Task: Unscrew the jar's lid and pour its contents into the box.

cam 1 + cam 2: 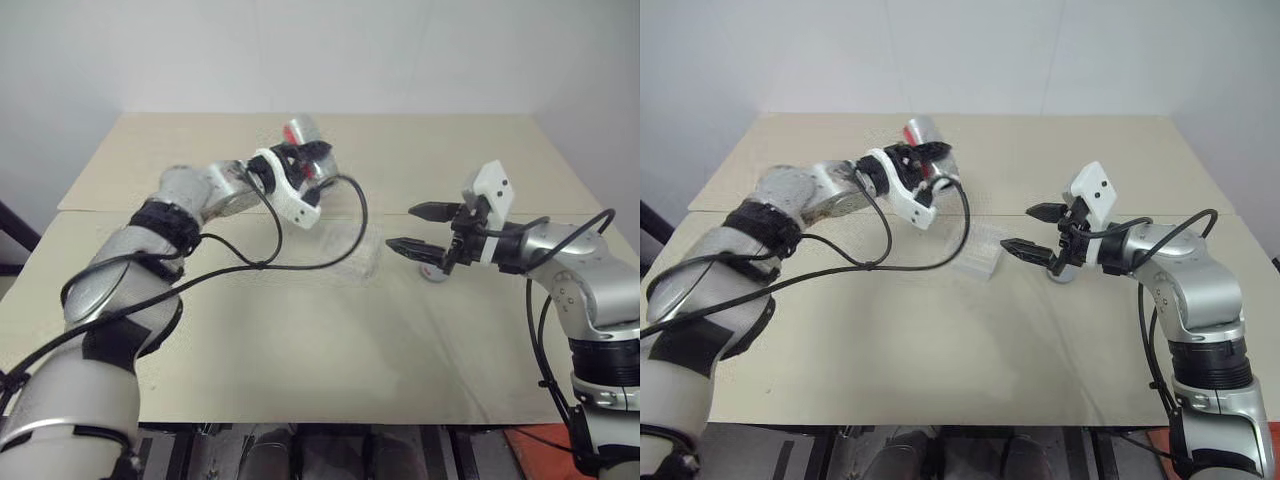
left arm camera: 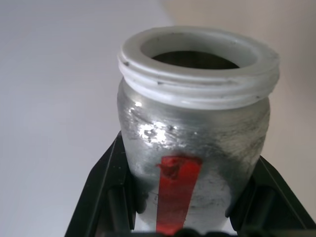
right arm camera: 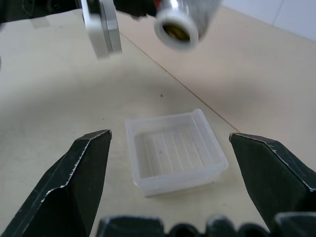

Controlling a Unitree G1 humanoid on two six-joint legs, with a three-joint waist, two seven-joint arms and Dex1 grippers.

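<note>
The contents are inside the tipped jar's opening (image 3: 176, 32) and the box is empty, so the robot's left gripper should next swing the jar over the box (image 1: 980, 252) and tip it further.
My left gripper (image 1: 310, 160) is shut on the jar (image 1: 303, 135), a silvery-grey cylinder with a red stripe, held tipped above the far middle of the table. The jar (image 2: 195, 128) has no lid on it, and its white threaded mouth is bare. A brownish patch inside the mouth may be the contents (image 3: 176, 30). The box (image 1: 978, 255), a clear shallow tray, lies on the table below and in front of the jar. My right gripper (image 1: 401, 227) hangs open and empty to the right of the box (image 3: 175, 150). The grey lid (image 1: 433, 276) lies on the table under that gripper.
The tan table (image 1: 300, 340) has a seam running across its middle, and its front edge is close to me. A black cable (image 1: 300, 262) loops from my left arm down over the table beside the box. A white wall stands behind the table.
</note>
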